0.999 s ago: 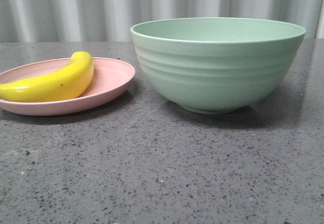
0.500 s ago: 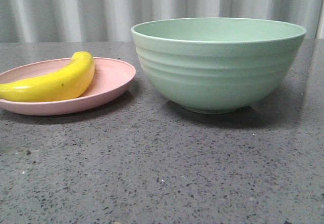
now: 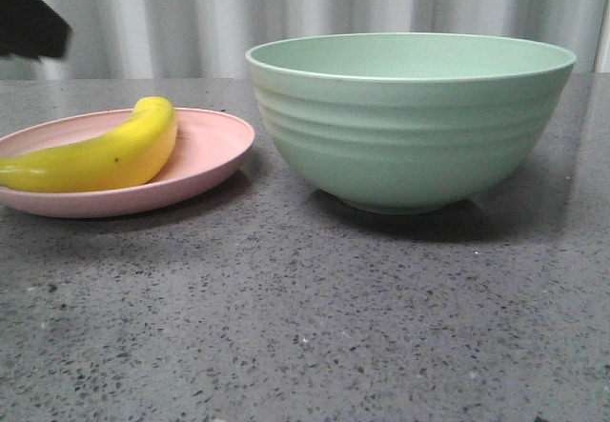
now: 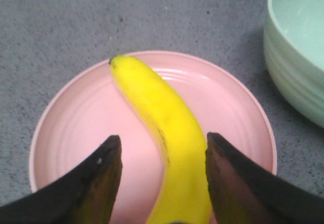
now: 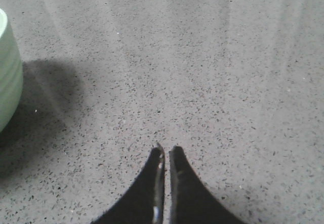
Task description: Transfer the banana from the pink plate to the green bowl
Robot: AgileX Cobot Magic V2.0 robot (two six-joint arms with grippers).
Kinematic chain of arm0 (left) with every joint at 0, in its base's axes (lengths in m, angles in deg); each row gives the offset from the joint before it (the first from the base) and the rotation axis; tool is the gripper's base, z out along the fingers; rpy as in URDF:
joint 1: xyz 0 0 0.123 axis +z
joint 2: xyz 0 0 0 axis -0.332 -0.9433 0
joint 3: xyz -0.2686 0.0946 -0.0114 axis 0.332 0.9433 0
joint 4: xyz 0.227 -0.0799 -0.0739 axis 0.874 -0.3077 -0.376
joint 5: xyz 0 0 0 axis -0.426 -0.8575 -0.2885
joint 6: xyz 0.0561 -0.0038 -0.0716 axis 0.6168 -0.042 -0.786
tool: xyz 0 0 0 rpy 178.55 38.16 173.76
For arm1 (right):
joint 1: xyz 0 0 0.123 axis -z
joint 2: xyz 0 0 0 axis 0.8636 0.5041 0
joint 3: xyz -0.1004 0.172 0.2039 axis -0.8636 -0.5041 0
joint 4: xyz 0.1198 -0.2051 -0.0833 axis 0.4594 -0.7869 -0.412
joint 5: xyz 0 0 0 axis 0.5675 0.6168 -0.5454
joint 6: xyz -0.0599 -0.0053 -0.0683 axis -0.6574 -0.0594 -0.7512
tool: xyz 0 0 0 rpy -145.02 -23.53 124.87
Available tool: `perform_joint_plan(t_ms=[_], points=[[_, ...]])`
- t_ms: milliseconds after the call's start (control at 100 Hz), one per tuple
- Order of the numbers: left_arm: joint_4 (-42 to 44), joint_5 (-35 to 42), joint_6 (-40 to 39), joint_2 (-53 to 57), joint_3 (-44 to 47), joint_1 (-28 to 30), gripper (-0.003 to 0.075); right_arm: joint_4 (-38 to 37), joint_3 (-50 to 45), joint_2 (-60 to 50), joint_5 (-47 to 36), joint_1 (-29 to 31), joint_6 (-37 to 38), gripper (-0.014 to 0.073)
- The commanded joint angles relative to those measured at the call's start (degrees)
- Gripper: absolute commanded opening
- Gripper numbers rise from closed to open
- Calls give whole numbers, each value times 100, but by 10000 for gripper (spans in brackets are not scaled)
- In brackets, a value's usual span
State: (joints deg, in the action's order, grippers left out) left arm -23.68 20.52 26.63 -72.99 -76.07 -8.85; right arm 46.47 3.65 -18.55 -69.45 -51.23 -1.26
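The robot will lower the long banana [image 3: 124, 154] into the green bowl, and the banana should then rest at a slant, its tip higher than the bowl's rim, because the bowl's sides [image 3: 410, 138] are steep.
The yellow banana [image 3: 105, 155] lies on the pink plate [image 3: 205, 160] at the left of the table. The green bowl [image 3: 410, 127] stands to the right of the plate. In the left wrist view my left gripper [image 4: 163, 145] is open above the plate [image 4: 76, 128], its two dark fingers on either side of the banana [image 4: 167, 128], not touching it. A dark part of the left arm [image 3: 29, 22] shows at the top left of the front view. In the right wrist view my right gripper [image 5: 166, 150] is shut and empty over bare table, the bowl's side [image 5: 7, 77] off to one side of it.
The table [image 3: 305, 327] is a grey speckled stone top. A pale corrugated wall [image 3: 191, 12] runs behind it. The bowl's rim [image 4: 298, 57] shows beside the plate in the left wrist view.
A dark part of the left arm has come into the top left of the front view. The banana, plate and bowl have not moved.
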Motion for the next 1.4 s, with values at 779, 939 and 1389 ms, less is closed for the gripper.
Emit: perform_joint_plan(t_ms=[779, 939, 1389], points=[[-400, -223, -65, -1249, -640, -340, 168, 17, 216, 94, -492, 15, 5, -71], [-400, -213, -65, -1249, -640, -340, 118, 17, 295, 94, -347, 15, 5, -71], [-400, -596, 23, -565, -1344, -678, 118, 17, 1854, 941, 1355, -224, -633, -17]])
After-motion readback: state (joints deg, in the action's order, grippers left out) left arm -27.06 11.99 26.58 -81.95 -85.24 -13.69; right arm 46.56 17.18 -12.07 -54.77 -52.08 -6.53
